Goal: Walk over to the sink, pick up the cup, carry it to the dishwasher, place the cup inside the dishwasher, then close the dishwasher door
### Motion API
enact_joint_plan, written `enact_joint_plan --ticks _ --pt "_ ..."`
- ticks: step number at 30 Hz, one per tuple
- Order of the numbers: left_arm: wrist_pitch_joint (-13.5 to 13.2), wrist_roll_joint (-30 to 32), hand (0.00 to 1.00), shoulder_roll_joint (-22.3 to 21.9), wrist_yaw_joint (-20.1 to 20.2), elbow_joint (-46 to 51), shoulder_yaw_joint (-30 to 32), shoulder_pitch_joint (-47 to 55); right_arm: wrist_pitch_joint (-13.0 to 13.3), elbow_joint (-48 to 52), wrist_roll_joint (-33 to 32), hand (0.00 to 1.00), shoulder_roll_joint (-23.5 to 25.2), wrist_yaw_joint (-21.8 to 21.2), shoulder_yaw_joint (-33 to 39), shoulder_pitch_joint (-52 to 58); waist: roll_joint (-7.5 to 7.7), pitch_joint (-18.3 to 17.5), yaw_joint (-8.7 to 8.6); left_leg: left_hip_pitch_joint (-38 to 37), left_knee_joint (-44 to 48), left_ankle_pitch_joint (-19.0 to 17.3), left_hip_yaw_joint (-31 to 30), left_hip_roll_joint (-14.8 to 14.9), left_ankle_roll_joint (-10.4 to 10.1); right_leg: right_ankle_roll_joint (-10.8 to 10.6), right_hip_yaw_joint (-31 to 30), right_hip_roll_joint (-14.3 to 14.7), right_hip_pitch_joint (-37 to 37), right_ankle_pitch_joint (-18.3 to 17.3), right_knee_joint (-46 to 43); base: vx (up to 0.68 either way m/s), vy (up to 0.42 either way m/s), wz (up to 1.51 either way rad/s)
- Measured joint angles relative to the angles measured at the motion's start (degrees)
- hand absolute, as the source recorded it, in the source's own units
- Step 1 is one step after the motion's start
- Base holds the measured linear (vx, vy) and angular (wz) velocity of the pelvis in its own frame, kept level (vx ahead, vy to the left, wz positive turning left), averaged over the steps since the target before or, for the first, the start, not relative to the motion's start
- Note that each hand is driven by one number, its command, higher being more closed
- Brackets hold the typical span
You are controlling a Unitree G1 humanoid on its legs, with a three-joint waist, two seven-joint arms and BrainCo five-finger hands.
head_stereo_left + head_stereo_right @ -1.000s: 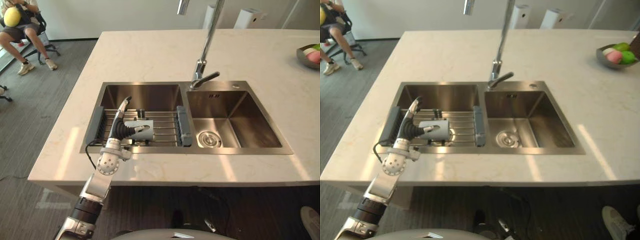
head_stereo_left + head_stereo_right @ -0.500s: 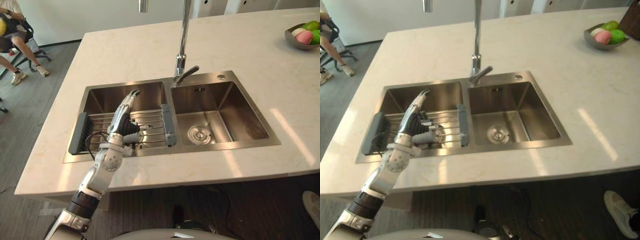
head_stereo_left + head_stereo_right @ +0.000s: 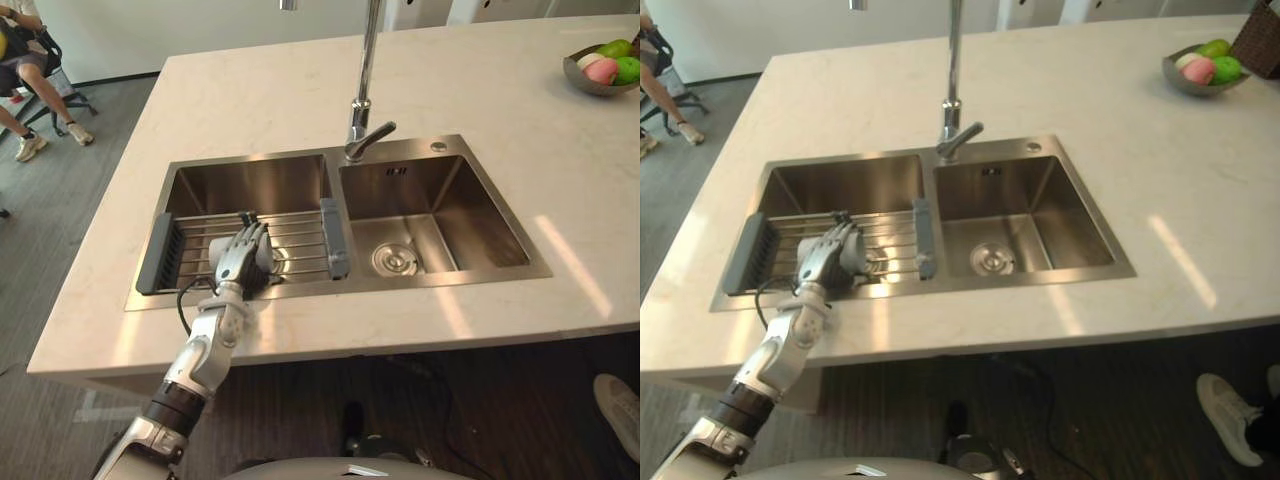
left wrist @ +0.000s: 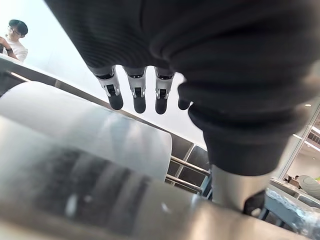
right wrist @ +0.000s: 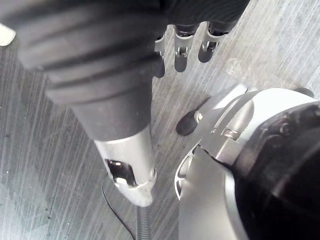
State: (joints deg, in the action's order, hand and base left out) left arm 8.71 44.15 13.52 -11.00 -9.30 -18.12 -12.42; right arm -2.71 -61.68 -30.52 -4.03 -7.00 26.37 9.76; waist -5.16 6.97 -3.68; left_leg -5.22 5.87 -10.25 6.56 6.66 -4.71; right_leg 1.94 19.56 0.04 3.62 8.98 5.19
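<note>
My gripper will lift the cup [image 3: 217,251] free, and I expect it to be empty, because it lies on its side across the open wire rack [image 3: 300,240].
A pale grey cup [image 4: 90,135] lies on its side on the wire rack [image 3: 295,235] in the left basin of the steel sink [image 3: 250,185]. My left hand [image 3: 240,255] rests right over the cup and covers most of it in the eye views. In the left wrist view its fingers [image 4: 139,92] reach straight out above the cup's curved side, open and not curled round it, with the thumb [image 4: 230,187] on the other side. My right hand [image 5: 185,45] hangs open over the grey floor, far from the sink.
A tall tap [image 3: 362,80] stands behind the divider. The right basin [image 3: 440,215] has a drain [image 3: 397,260]. A fruit bowl [image 3: 605,68] sits at the counter's far right. A person sits on a chair [image 3: 25,55] far left; a shoe [image 3: 615,400] shows lower right.
My left hand has come down from a raised pose, fingers pointing up beside the cup, to lie over the cup on the rack. The camera has shifted.
</note>
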Motion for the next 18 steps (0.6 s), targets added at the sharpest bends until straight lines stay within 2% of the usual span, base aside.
enact_joint_plan --ticks 2,6,9,13,14,18 --pt "0.2 0.0 0.00 0.0 -0.4 -0.6 0.0 0.0 0.0 0.1 -0.6 0.00 -0.2 0.0 -1.0 0.1 -0.04 0.1 -0.10 -0.4 0.0 -0.7 0.2 0.0 -0.4 0.1 0.0 0.1 -0.5 0.2 0.0 -0.03 0.071 -0.10" --pt "0.2 2.6 0.00 0.0 -1.5 -1.6 0.2 0.0 -0.3 0.2 -0.6 0.00 -1.7 0.0 -3.1 0.2 -1.17 0.2 -0.94 -1.1 -0.5 -1.1 -0.2 0.4 -0.9 0.1 0.0 0.6 -0.8 0.0 0.0 0.05 0.061 -0.02" --pt "0.2 3.5 0.00 0.1 -2.5 -1.8 0.2 -0.1 -0.8 0.2 -0.6 0.00 -2.2 -0.6 -3.4 0.2 -1.52 0.1 -1.19 -2.0 -0.7 -0.1 -0.3 0.9 -1.3 0.4 -0.3 1.3 -0.9 -0.6 0.0 0.12 0.047 0.00" --pt "0.0 5.8 0.00 0.1 -5.0 -3.2 0.1 -1.6 -1.4 0.0 -0.6 0.00 -2.2 -2.9 -3.7 0.2 -1.26 0.3 -1.10 -1.8 -0.2 1.2 -0.4 0.6 -1.1 1.0 -0.3 1.1 -1.0 -1.4 0.0 0.04 0.047 0.00" --pt "-0.1 6.6 0.00 0.1 -6.1 -3.5 0.1 -1.6 -1.5 0.0 -0.6 0.00 -2.2 -3.0 -3.7 0.2 -0.80 0.6 -1.07 -1.6 0.1 1.6 -0.4 0.3 -0.6 0.9 -0.3 0.8 -1.0 -1.4 0.0 0.00 0.069 0.02" --pt "-1.4 9.2 0.00 0.2 -9.0 -4.0 0.2 -1.6 -1.5 0.0 -0.5 0.00 -1.8 -4.1 -3.7 0.2 -0.22 0.8 -1.11 -1.0 0.1 2.3 -0.4 -0.4 -0.5 0.8 -0.1 0.1 -0.4 -1.4 0.0 -0.04 0.091 0.02"
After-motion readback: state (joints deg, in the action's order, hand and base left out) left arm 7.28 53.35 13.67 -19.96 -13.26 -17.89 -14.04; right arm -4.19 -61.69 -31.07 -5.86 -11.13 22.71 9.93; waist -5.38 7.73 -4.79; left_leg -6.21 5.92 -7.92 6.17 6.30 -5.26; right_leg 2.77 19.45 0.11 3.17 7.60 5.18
